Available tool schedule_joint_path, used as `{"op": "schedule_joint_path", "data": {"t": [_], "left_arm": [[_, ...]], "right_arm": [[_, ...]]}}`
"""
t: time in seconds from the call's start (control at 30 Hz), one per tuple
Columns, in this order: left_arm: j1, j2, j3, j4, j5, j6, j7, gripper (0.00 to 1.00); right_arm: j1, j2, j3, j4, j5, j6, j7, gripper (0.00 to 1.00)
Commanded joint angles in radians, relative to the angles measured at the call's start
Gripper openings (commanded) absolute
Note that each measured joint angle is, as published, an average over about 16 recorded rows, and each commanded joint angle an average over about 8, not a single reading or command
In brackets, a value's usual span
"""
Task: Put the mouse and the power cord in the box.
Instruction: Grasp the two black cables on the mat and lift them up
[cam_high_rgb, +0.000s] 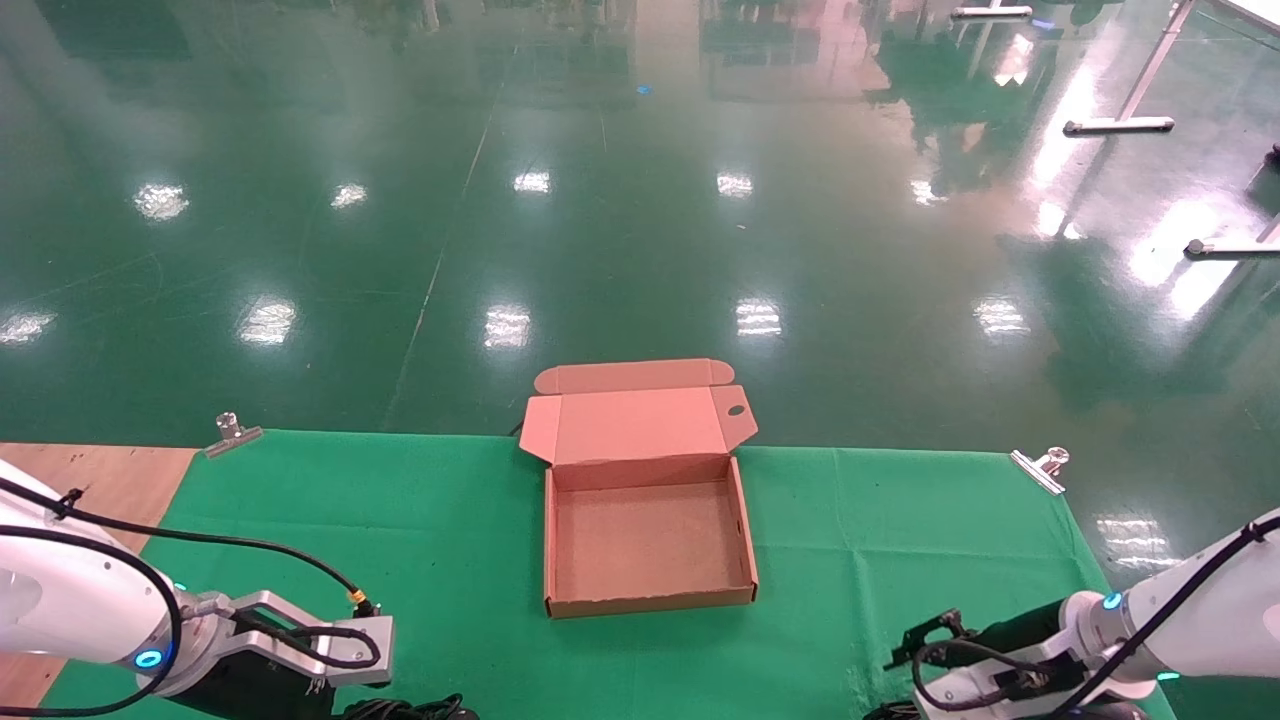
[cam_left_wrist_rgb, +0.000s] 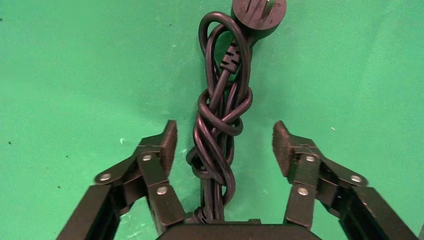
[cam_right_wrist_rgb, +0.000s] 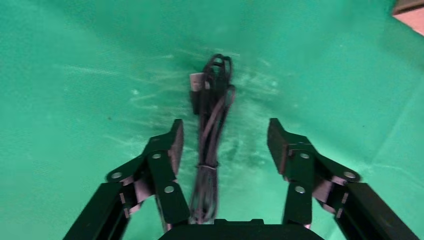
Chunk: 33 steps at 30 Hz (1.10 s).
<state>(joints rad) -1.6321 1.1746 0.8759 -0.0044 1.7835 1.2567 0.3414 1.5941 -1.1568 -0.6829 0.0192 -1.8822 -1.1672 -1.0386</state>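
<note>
Tight wraps hold the middle of the power cord together, so the round plug and loops will rise together as one bundle when the robot lifts.
The box is brown cardboard and lies open in the middle of the green cloth, its lid folded back and its inside empty. The power cord, a knotted black bundle with a round plug, lies on the cloth. My left gripper is open and straddles it, with neither pad touching. My right gripper is also open, over a thin tied black cable with a USB plug. The mouse is out of view. Both arms are low at the near edge of the table, left and right.
Two metal clips pin the green cloth at the far table edge. Bare wooden tabletop shows at the left. A corner of the box shows in the right wrist view. Glossy green floor lies beyond the table.
</note>
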Motion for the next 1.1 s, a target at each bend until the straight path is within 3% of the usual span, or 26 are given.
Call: {"op": "schedule_joint_path", "data": {"t": [0.03,0.77,1.1], "left_arm": [[0.000,-0.002,-0.001,0.002,-0.002,0.000,0.000,0.00],[0.009,0.007,-0.001,0.004,-0.001,0.009,0.002,0.00],[-0.039,0.003,0.009,-0.003,0.013,0.050,0.002,0.00]], "right_arm": [[-0.002,0.000,0.000,-0.004,0.000,0.001,-0.003,0.00],[-0.004,0.018,0.004,-0.023,0.006,0.015,-0.002,0.00],[0.041,0.052,0.026,-0.013,0.037,-0.050,-0.013,0.00]]}}
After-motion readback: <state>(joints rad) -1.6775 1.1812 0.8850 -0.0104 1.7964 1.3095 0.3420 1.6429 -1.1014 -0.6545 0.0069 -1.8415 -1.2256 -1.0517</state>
